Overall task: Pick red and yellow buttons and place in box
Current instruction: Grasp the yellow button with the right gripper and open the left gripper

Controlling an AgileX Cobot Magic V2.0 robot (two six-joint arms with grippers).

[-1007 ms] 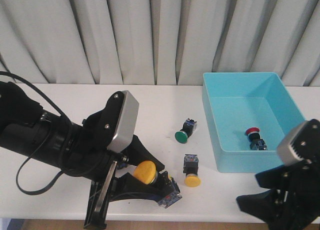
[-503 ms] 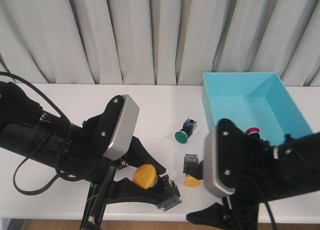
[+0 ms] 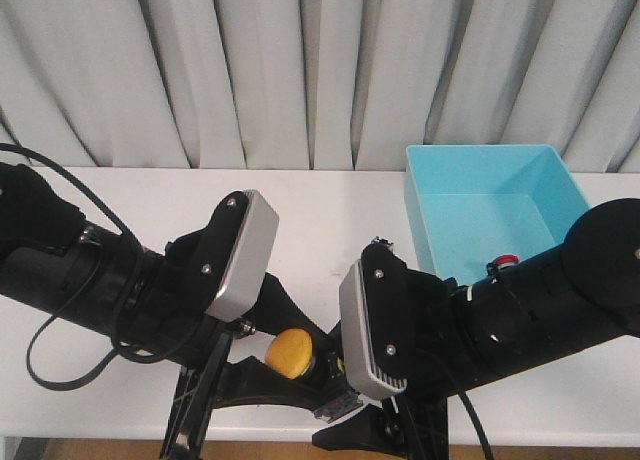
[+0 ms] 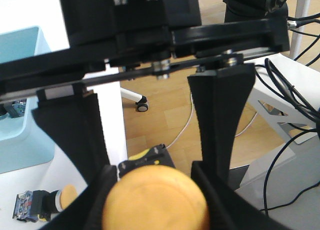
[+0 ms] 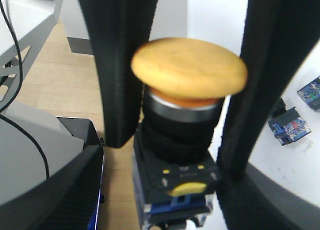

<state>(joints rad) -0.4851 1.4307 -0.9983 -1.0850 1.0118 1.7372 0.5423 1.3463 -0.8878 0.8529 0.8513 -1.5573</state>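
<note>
The robot's left gripper holds the yellow button (image 3: 290, 353) far from the turquoise box, so the right gripper should close on the black body (image 5: 176, 136) before the left gripper opens.
My left gripper (image 3: 300, 368) is shut on a yellow button (image 3: 291, 351) and holds it above the table's front edge. In the left wrist view the yellow cap (image 4: 155, 202) fills the space between my left gripper's (image 4: 155, 190) fingers. My right gripper (image 3: 350, 420) has come in from the right. In the right wrist view it (image 5: 160, 205) is open, its fingers either side of the same button's black body (image 5: 175, 175), with a gap on one side. The turquoise box (image 3: 440, 230) stands at the back right and holds a red button (image 3: 507, 262).
A second yellow button (image 4: 42, 202) lies on the table near the box's wall (image 4: 20, 140). Two blue-and-black switch bodies (image 5: 289, 125) lie on the table beside my right gripper. My right arm (image 3: 500, 320) hides the table's middle in the front view. Curtains hang behind.
My right arm has swung from the front right corner to the left, up to the yellow button in my left gripper, and now hides the loose buttons. The left arm has barely moved.
</note>
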